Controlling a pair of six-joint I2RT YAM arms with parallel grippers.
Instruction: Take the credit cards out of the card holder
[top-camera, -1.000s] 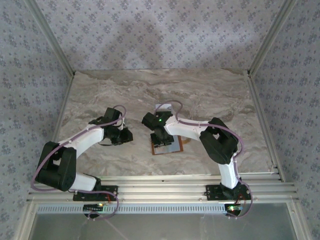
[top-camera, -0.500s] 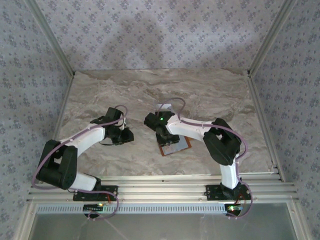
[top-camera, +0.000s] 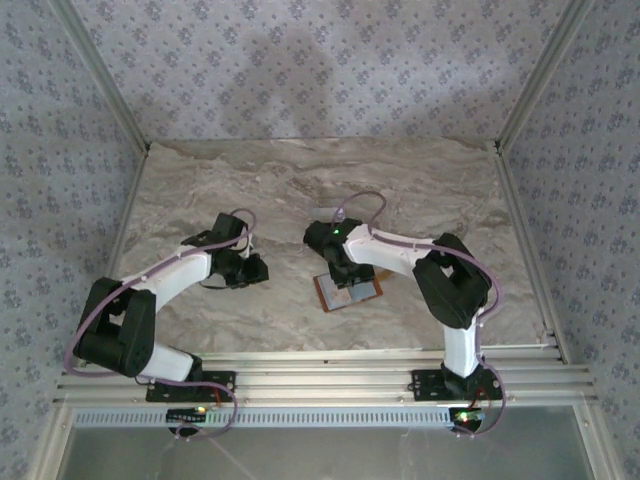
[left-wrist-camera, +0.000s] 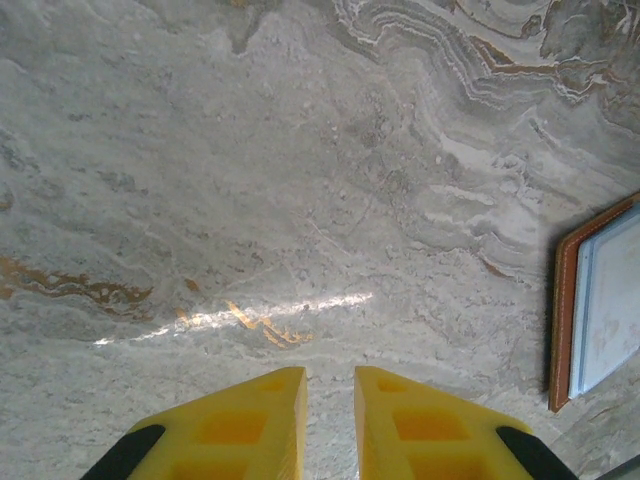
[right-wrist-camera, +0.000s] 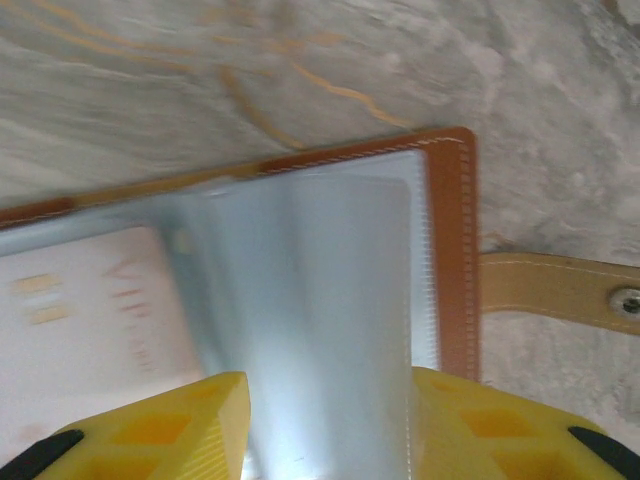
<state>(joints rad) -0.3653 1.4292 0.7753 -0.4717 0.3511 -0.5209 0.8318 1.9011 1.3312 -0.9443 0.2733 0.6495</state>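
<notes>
The card holder is open and its brown rim is free by the strap (right-wrist-camera: 457, 255), so my right gripper should keep going until its fingers are on both sides of that rim (right-wrist-camera: 458, 345), and close there.
The card holder (top-camera: 352, 295) lies open on the marble, brown rim up, right in front of my right gripper (top-camera: 340, 276). In the right wrist view its grey-blue inner leaf (right-wrist-camera: 330, 300) lies between the two yellow fingers, and my right gripper (right-wrist-camera: 330, 385) is still open over it. A whitish credit card (right-wrist-camera: 90, 320) with faint lettering lies in the holder's left half. The strap tab (right-wrist-camera: 560, 290) sticks out to the right. My left gripper (left-wrist-camera: 330, 372) hovers over bare marble, narrowly open and holding nothing, left of the holder's edge (left-wrist-camera: 562, 300).
The marble tabletop (top-camera: 420, 190) is boxed in by patterned walls at the back and both sides, with a metal rail (top-camera: 320, 365) along the near edge. The left arm's wrist (top-camera: 240, 265) sits a short way left of the holder.
The right gripper has moved a little right and back, and the card holder has slid and turned with it. The left arm has stayed put.
</notes>
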